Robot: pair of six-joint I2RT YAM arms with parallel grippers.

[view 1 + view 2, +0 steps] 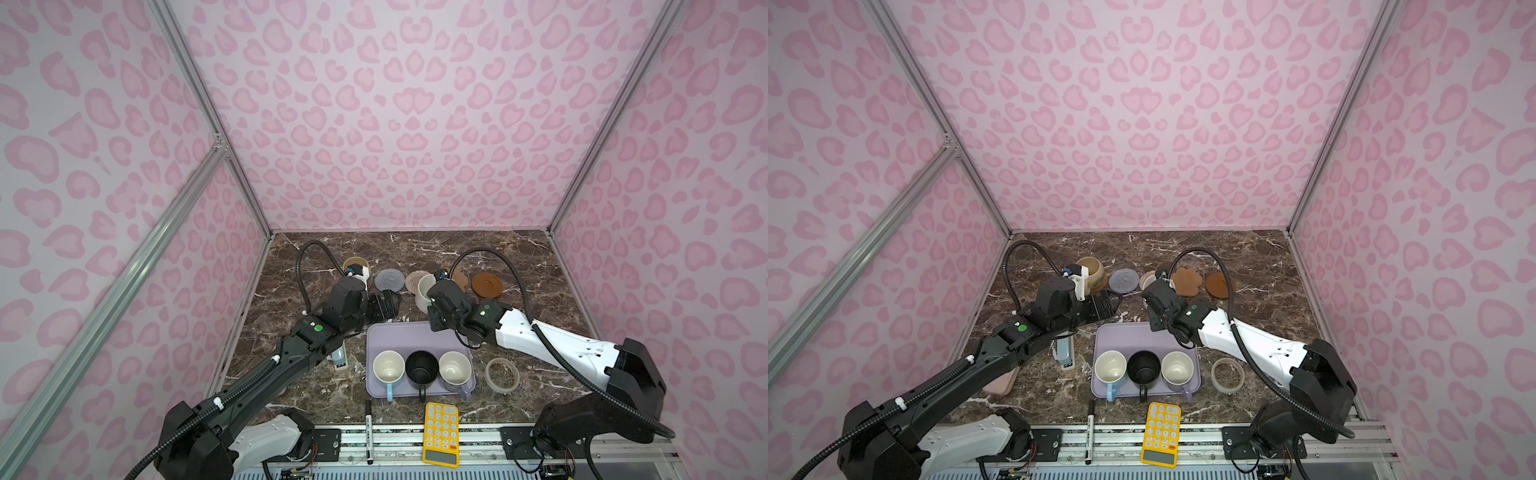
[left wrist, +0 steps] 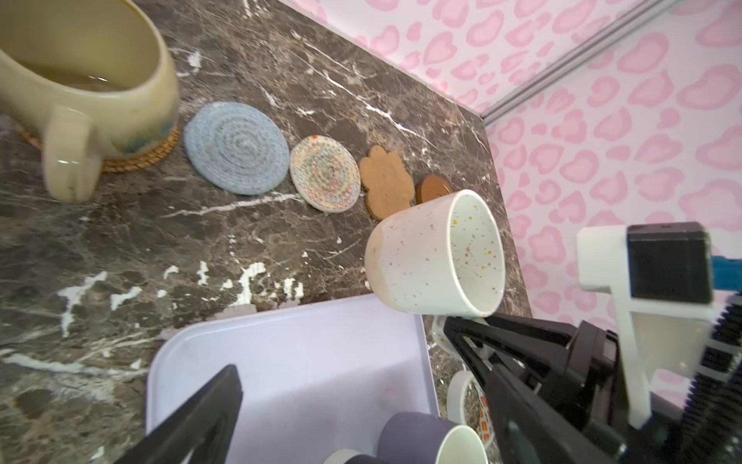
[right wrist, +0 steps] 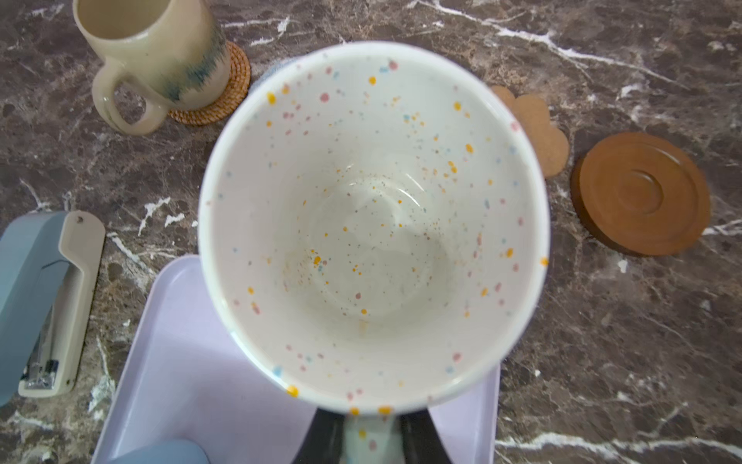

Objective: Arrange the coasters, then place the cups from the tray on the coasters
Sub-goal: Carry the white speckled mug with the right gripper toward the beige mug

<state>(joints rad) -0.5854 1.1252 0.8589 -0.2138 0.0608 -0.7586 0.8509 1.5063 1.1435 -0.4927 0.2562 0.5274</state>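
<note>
My right gripper should keep carrying the white speckled cup (image 1: 424,297), which hangs by its handle with its opening up, until it stands on the free grey-blue coaster (image 1: 389,280).
My right gripper (image 3: 369,436) is shut on the handle of the white speckled cup (image 3: 373,225), which hangs tilted (image 2: 437,257) over the far edge of the lavender tray (image 1: 399,336). Light blue (image 1: 388,368), black (image 1: 422,368) and lavender (image 1: 455,368) cups stand in the tray. The beige cup (image 2: 80,80) sits on the orange-tan coaster (image 2: 140,160). To its right lie the bare grey-blue (image 2: 237,148), cream (image 2: 324,178), flower-shaped (image 2: 385,184) and amber (image 3: 640,193) coasters. My left gripper (image 2: 361,381) is open and empty over the tray's far left corner.
A tape ring (image 1: 502,375) lies right of the tray. A yellow calculator (image 1: 441,432) and a marker (image 1: 368,432) lie at the front edge. A blue stapler (image 1: 1065,353) and a pink case (image 1: 1000,384) sit left of the tray, under my left arm.
</note>
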